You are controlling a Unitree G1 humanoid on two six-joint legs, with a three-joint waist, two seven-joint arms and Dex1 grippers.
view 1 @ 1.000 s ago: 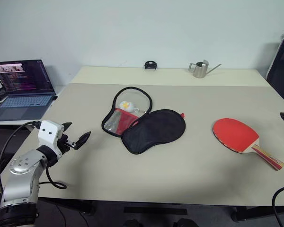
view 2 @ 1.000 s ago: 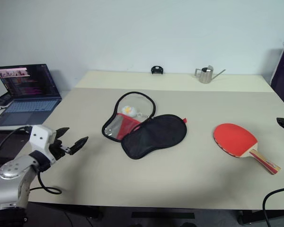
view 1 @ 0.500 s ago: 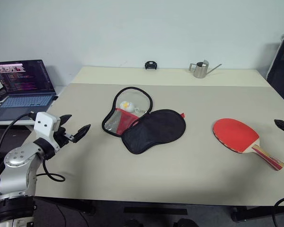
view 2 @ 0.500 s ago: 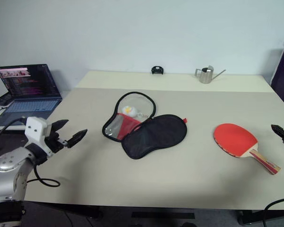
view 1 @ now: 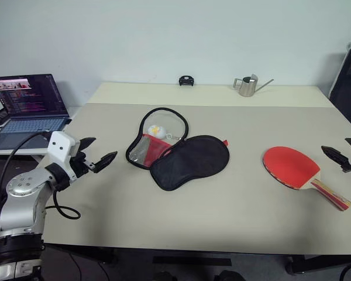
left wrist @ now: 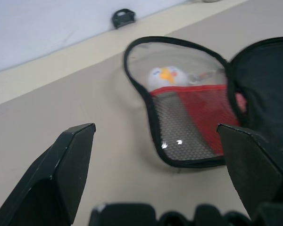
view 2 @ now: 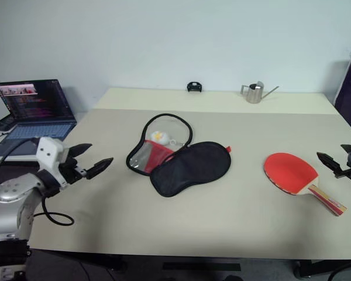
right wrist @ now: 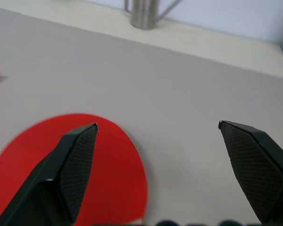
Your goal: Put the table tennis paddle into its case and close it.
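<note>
The toy bird will trail along outside when the robot closes the case, because a ring (view 1: 169, 136) joins the white and yellow toy bird (view 1: 157, 131) to the case's rim.
The table tennis paddle (view 1: 289, 165) lies flat on the table at the right, red face up, its striped handle (view 1: 330, 194) pointing to the near right. The case (view 1: 190, 161) lies unzipped at the table's middle: a black flap is folded over toward the right, and a red part with a mesh pocket (left wrist: 188, 125) is on the left. A small white and yellow toy bird shows in its clear window. My left gripper (view 1: 99, 149) hovers open, left of the case and pointing at it. My right gripper (view 1: 334, 144) hovers open just right of the paddle's head (right wrist: 80, 179).
An open laptop (view 1: 29, 108) stands on a side table at the left. A small metal watering can (view 1: 245, 86) and a small black object (view 1: 186, 81) sit on the paler table at the back. A dark chair (view 1: 348, 82) stands at the right edge.
My right gripper has come in from the right edge toward the paddle. My left gripper has risen a little and moved slightly toward the case. Paddle and case lie unmoved.
</note>
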